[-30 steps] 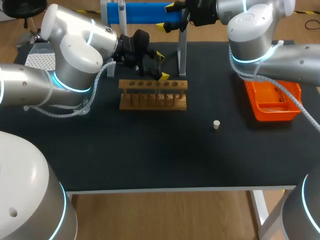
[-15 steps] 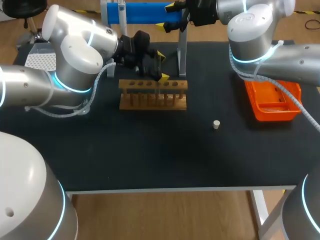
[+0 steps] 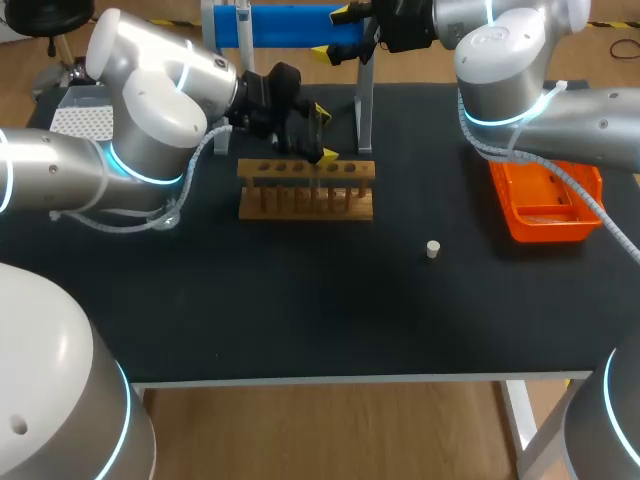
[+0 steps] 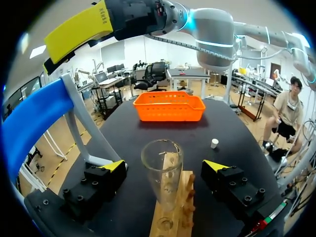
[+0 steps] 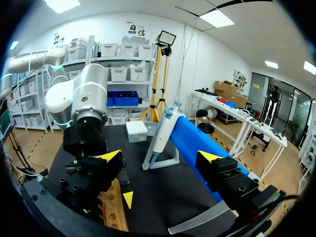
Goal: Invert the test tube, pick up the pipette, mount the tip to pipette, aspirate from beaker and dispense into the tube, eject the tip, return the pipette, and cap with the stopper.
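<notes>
The small white stopper gets thinner toward its lower end, so it will stay in the test tube's opening with its top showing when I push it in.
A clear glass test tube stands in the wooden rack, its open mouth up. My left gripper hangs over the rack; in the left wrist view it is open, a yellow tip on each side of the tube and neither touching it. The white pipette hangs upright on its stand at the back of the table. My right gripper hovers open by the right end of the stand's blue bar, holding nothing. A small white stopper lies on the black table, to the right of the rack.
An orange tray sits at the right side of the table. A white tip box stands at the back left, behind my left arm. The rack has several empty holes.
</notes>
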`<state>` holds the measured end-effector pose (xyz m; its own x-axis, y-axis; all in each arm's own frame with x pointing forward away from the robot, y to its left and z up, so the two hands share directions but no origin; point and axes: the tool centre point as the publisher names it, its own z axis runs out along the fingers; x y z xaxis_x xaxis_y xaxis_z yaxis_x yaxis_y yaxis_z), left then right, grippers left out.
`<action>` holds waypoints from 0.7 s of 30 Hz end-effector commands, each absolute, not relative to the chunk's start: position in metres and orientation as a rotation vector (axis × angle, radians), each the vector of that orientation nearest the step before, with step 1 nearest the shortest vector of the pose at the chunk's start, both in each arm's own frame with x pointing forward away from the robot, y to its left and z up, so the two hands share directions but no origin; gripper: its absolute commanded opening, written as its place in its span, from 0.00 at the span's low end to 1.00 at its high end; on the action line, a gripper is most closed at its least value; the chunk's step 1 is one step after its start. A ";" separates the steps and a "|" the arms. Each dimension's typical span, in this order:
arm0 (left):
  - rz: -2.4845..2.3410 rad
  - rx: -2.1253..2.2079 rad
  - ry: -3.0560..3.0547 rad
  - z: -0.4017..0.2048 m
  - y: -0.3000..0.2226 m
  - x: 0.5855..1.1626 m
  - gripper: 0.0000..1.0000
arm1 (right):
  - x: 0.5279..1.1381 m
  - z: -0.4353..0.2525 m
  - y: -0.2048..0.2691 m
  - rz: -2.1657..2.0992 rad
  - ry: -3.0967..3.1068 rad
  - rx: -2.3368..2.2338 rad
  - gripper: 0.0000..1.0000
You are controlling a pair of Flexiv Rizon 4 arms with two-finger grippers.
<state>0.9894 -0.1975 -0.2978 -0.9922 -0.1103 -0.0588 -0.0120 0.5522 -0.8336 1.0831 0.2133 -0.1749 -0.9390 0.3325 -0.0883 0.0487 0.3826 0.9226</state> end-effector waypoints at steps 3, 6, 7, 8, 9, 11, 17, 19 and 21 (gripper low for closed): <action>-1.432 -0.104 2.680 -0.298 -0.198 0.991 1.00 | 1.084 -0.174 0.213 1.576 2.389 0.336 1.00; -1.432 -0.104 2.680 -0.298 -0.198 0.991 1.00 | 1.084 -0.174 0.213 1.576 2.389 0.336 1.00; -1.432 -0.104 2.680 -0.298 -0.198 0.991 1.00 | 1.084 -0.174 0.213 1.576 2.389 0.336 1.00; -1.432 -0.104 2.680 -0.298 -0.198 0.991 1.00 | 1.084 -0.174 0.213 1.576 2.389 0.336 1.00; -1.432 -0.104 2.680 -0.298 -0.198 0.991 1.00 | 1.084 -0.174 0.213 1.576 2.389 0.336 1.00; -1.432 -0.104 2.680 -0.298 -0.198 0.991 1.00 | 1.084 -0.174 0.213 1.576 2.389 0.336 1.00; -1.432 -0.104 2.680 -0.298 -0.198 0.991 1.00 | 1.084 -0.174 0.213 1.576 2.389 0.336 1.00; -1.432 -0.104 2.680 -0.298 -0.198 0.991 1.00 | 1.084 -0.174 0.213 1.576 2.389 0.336 1.00; -1.432 -0.104 2.680 -0.298 -0.198 0.991 1.00 | 1.079 -0.179 0.206 1.577 2.393 0.338 1.00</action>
<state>0.9894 -0.1977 -0.2977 -0.9922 -0.1103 -0.0587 -0.0122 0.5531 -0.8331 1.0830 0.2123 -0.1763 -0.9389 0.3330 -0.0870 0.0507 0.3840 0.9219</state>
